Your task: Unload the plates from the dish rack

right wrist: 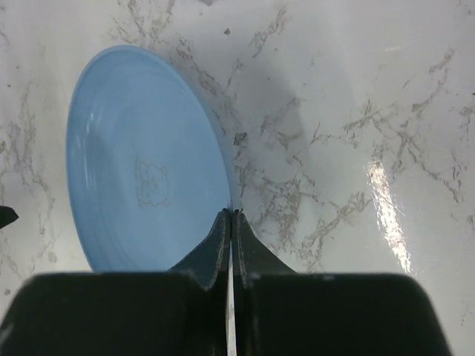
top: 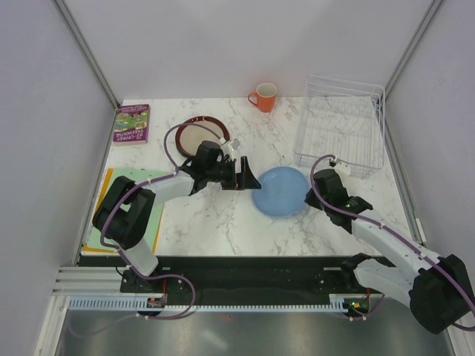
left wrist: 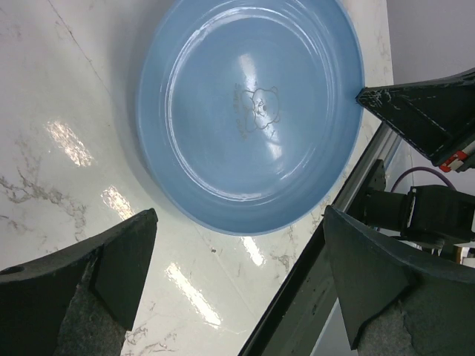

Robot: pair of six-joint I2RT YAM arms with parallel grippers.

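Observation:
Next, I let my left gripper take over at the light blue plate's free rim (top: 256, 198), since my right gripper holds that plate far from the cream plate (top: 197, 136).
The light blue plate (top: 280, 190) is held up off the marble table between the two arms; it also shows in the left wrist view (left wrist: 249, 111) and the right wrist view (right wrist: 145, 159). My right gripper (right wrist: 231, 213) is shut on its right rim, and in the top view it (top: 312, 186) is at the plate's right edge. My left gripper (top: 249, 178) is open and empty just left of the plate, its jaws wide apart (left wrist: 239, 222). A cream plate with a red-brown rim (top: 194, 132) lies behind the left arm. The white wire dish rack (top: 341, 126) holds no plates.
An orange mug (top: 263, 96) stands at the back middle. A purple book (top: 131, 124) lies at the back left. Yellow and green mats (top: 111, 194) lie under the left arm. White walls close in both sides.

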